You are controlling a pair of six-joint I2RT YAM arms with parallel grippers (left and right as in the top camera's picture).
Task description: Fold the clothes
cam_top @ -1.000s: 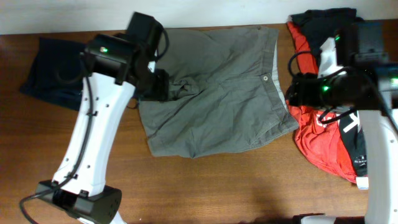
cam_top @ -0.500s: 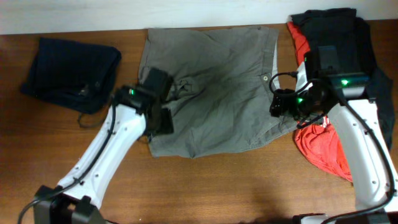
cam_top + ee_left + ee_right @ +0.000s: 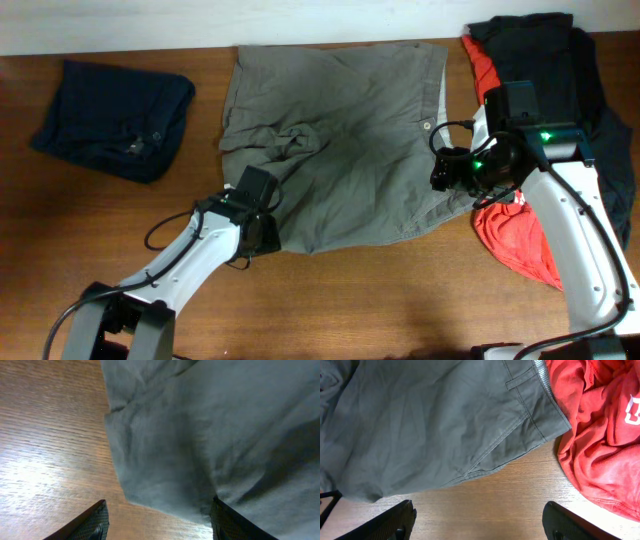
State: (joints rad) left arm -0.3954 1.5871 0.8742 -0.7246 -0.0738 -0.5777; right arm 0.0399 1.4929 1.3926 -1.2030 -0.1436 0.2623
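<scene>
The shorts' near leg (image 3: 302,186) is bunched up and its hem slants, so the robot's left gripper should pull the near hem corner (image 3: 132,495) toward the navy garment before the fold.
The grey-olive shorts (image 3: 340,140) lie spread flat on the wooden table, waistband with its button to the right and a bunched wrinkle left of centre. My left gripper (image 3: 262,235) is open and empty, low over the shorts' near left corner; in the left wrist view (image 3: 157,522) that hem corner (image 3: 165,475) lies just ahead between the fingers. My right gripper (image 3: 445,172) is open and empty at the near end of the waistband; in the right wrist view (image 3: 477,520) it hangs over bare wood, with the shorts (image 3: 435,425) just beyond.
A dark navy denim garment (image 3: 112,118) lies at the far left. A red T-shirt (image 3: 515,235) and a black one (image 3: 545,50) are piled at the right, the red one (image 3: 600,435) touching the waistband. Bare wooden table (image 3: 380,300) runs along the front.
My left arm has drawn back from the shorts' far left side to their near left corner. My right arm came down at the waistband's near end, then held still.
</scene>
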